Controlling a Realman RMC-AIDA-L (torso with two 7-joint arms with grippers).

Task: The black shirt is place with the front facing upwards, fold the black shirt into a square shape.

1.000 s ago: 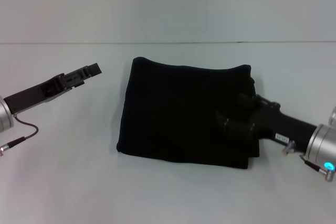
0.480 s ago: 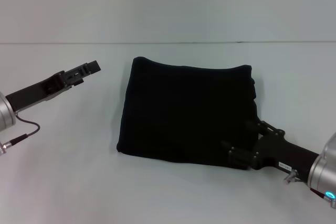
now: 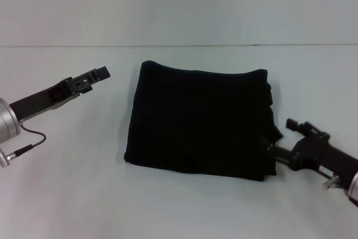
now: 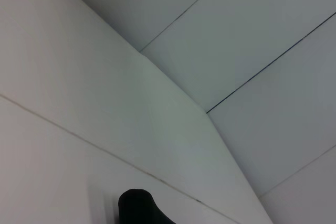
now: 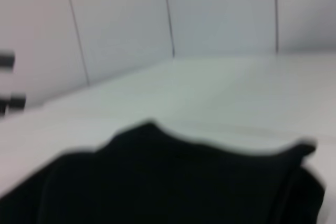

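The black shirt's near edge [image 3: 190, 171] is slanted. My right gripper should move back while my left gripper grabs the shirt's side edge [image 3: 133, 120] facing it and pulls that edge closer.
The black shirt [image 3: 198, 118] lies on the white table [image 3: 184, 205], folded into a rough square with its plain black side up. No lettering shows. My right gripper [image 3: 279, 137] hovers open just off the shirt's near right corner, its fingers apart and holding nothing. In the right wrist view the shirt [image 5: 157, 182] fills the lower part, blurred. My left gripper [image 3: 94, 76] hangs open over bare table, well to the left of the shirt's far left corner. In the left wrist view a rounded black shape [image 4: 137, 208] shows low down; I cannot tell what it is.
Pale wall panels [image 3: 179, 4] rise behind the table's far edge. A thin cable [image 3: 25, 138] loops under my left wrist. Bare table surface surrounds the shirt on all sides.
My right gripper has pulled back off the shirt's right part, toward the near right, and now sits beside the corner. The left arm has barely shifted. The shirt keeps its shape.
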